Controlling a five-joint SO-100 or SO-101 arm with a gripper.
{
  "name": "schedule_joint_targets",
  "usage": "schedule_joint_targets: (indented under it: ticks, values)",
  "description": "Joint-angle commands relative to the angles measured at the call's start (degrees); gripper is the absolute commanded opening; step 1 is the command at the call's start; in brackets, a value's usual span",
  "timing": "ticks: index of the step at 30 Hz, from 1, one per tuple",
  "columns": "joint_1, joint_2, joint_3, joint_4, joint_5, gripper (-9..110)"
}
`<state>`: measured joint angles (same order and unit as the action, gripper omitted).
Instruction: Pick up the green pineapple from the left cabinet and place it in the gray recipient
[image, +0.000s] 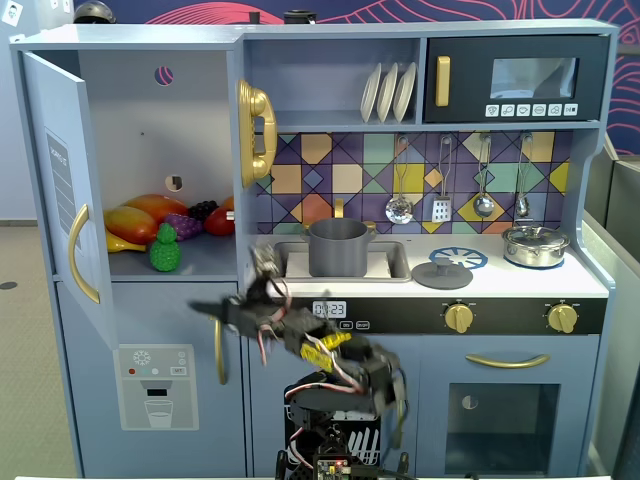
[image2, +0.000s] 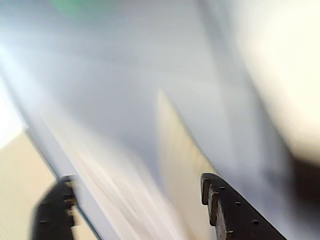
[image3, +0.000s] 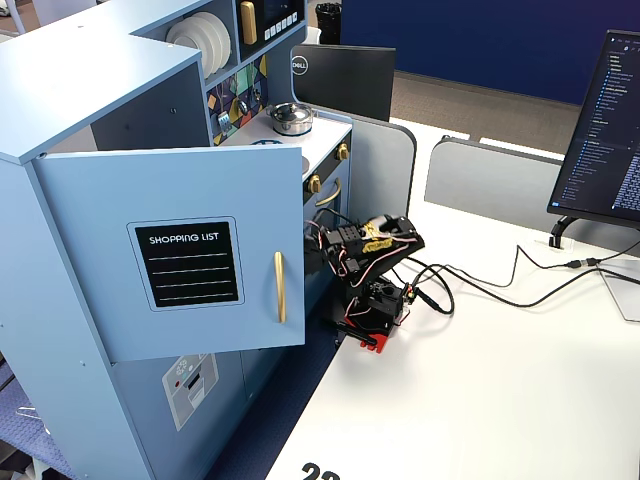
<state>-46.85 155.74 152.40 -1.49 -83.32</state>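
My gripper is to lower the green pineapple (image: 165, 249) inside, and the pineapple will sink mostly out of sight, because the gray recipient's walls (image: 338, 254) are almost as tall as the pineapple.
The green pineapple (image: 165, 248) stands upright at the front of the left cabinet's shelf (image: 200, 262); the cabinet door (image: 65, 190) is swung open. The gray recipient (image: 338, 247) sits in the sink, right of the cabinet. My gripper (image: 208, 309) is blurred, low in front of the lower door, below and right of the pineapple. In the wrist view my gripper (image2: 136, 180) is open and empty, its fingers (image2: 232, 210) wide apart over blurred blue panel; a green smear (image2: 80, 6) shows at the top edge. In the side fixed view the open door (image3: 180, 250) hides the pineapple and my fingertips.
Orange-red fruits (image: 140, 220) and purple grapes (image: 183, 225) lie behind the pineapple. A gold handset (image: 255, 130) hangs on the cabinet's right wall. A flat gray lid (image: 441, 272) and a silver lidded pot (image: 535, 245) sit on the counter. Cables (image3: 480, 285) and a monitor (image3: 600, 130) are on the white table.
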Motion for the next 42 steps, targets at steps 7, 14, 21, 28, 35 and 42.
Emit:
schedule_joint_targets:
  ticks: [7,14,21,28,35,42]
  values:
    - [0.5,-18.1,-20.8,-6.4,-6.6,33]
    - [1.8,-30.0,-28.1,-14.2,-4.4,36]
    - [3.0,-41.9,-35.7,-18.3,0.8,38]
    - [2.5,-52.3,-46.0,-17.9,1.8,38]
    - [-1.2,-63.0,-58.0,-17.3,-10.5,0]
    - [-3.3,-37.2,-38.1,-20.5,-19.7,0]
